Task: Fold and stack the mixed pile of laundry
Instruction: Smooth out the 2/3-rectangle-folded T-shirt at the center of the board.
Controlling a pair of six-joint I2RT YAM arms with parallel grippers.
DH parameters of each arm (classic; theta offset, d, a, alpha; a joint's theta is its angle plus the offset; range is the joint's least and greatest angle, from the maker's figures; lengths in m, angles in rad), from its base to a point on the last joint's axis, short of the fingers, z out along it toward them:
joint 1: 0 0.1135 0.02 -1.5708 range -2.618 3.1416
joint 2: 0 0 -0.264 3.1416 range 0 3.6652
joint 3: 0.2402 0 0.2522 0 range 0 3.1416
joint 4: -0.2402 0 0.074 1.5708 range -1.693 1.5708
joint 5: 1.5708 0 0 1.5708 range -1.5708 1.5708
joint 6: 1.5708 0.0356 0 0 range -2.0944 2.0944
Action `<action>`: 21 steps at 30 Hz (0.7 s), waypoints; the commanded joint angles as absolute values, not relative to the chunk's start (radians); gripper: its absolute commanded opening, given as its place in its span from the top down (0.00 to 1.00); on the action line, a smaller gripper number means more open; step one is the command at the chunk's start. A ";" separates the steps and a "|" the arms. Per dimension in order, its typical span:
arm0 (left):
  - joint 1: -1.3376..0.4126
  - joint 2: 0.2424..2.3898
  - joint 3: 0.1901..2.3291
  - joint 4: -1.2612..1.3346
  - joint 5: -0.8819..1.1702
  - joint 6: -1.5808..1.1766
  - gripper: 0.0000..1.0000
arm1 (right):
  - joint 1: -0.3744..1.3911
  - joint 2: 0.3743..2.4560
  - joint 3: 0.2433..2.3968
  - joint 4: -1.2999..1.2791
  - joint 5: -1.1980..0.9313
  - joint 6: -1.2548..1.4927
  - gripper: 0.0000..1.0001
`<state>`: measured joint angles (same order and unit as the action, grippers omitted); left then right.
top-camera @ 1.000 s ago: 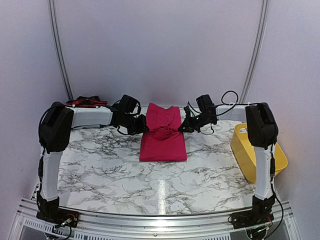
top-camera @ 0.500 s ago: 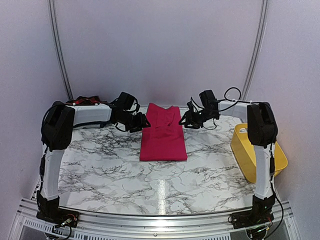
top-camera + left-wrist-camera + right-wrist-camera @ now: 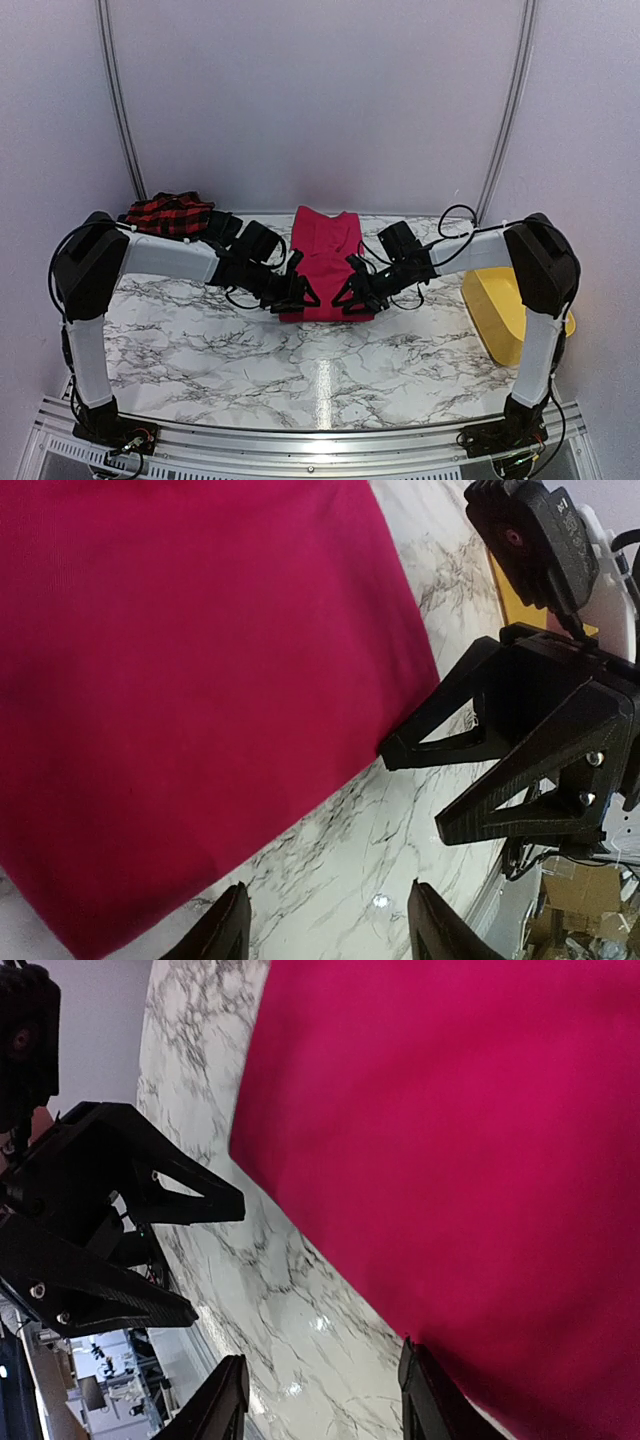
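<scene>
I expect the pink garment (image 3: 325,262) will fold over neatly when I carry its near edge to the garment's far end, since it lies smooth with that edge straight (image 3: 328,318).
The plain magenta-pink garment (image 3: 322,250) lies folded flat at the middle of the marble table (image 3: 200,340). My left gripper (image 3: 301,296) is low at its near left corner, my right gripper (image 3: 347,299) at its near right corner, the two facing each other. In the left wrist view the left gripper (image 3: 330,935) stands open over bare marble beside the pink cloth (image 3: 180,680). In the right wrist view the right gripper (image 3: 320,1400) is open too, one fingertip (image 3: 420,1390) at the cloth's (image 3: 450,1140) edge. A red-and-black checked garment (image 3: 168,213) is bunched at the back left.
A yellow plastic tub (image 3: 500,300) stands at the right edge of the table, partly behind my right arm. White walls close in the back and sides. A metal rail runs along the near edge by the arm bases.
Both grippers have opened and let go of the pink cloth, which now lies flat. Both arms have swung from the garment's middle toward me to its near corners.
</scene>
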<state>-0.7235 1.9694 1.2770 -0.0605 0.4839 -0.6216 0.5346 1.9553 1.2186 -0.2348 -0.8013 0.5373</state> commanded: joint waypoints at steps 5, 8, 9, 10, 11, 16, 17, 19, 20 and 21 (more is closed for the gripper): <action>-0.673 2.011 1.050 0.246 0.520 -0.812 0.48 | 0.459 2.034 1.053 -0.099 -0.825 0.567 0.57; -0.670 1.965 0.991 0.267 0.524 -0.823 0.48 | 0.433 2.008 1.003 -0.104 -0.827 0.554 0.58; -0.670 1.939 0.971 0.267 0.527 -0.821 0.48 | 0.434 1.989 0.995 -0.114 -0.830 0.549 0.59; -0.667 1.916 0.950 0.267 0.527 -0.821 0.48 | 0.434 1.968 0.986 -0.124 -0.835 0.546 0.59; -0.662 1.889 0.928 0.267 0.528 -0.821 0.48 | 0.433 1.945 0.976 -0.133 -0.841 0.544 0.59; -0.627 1.755 0.844 0.259 0.519 -0.823 0.48 | 0.410 1.791 0.953 -0.224 -0.831 0.506 0.59; -0.623 1.737 0.840 0.241 0.504 -0.818 0.49 | 0.403 1.767 0.959 -0.257 -0.810 0.489 0.59; -0.623 1.730 0.870 0.137 0.432 -0.780 0.52 | 0.388 1.745 0.983 -0.323 -0.735 0.443 0.60; -0.627 1.736 0.892 0.081 0.404 -0.753 0.55 | 0.386 1.755 0.995 -0.352 -0.691 0.421 0.61; -0.630 1.748 0.906 0.052 0.386 -0.734 0.57 | 0.385 1.773 1.010 -0.375 -0.647 0.399 0.63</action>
<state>-0.6277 1.7580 0.8566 0.2100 0.4881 -0.8066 0.4057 1.7752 0.9512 -0.2428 -0.8093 0.4999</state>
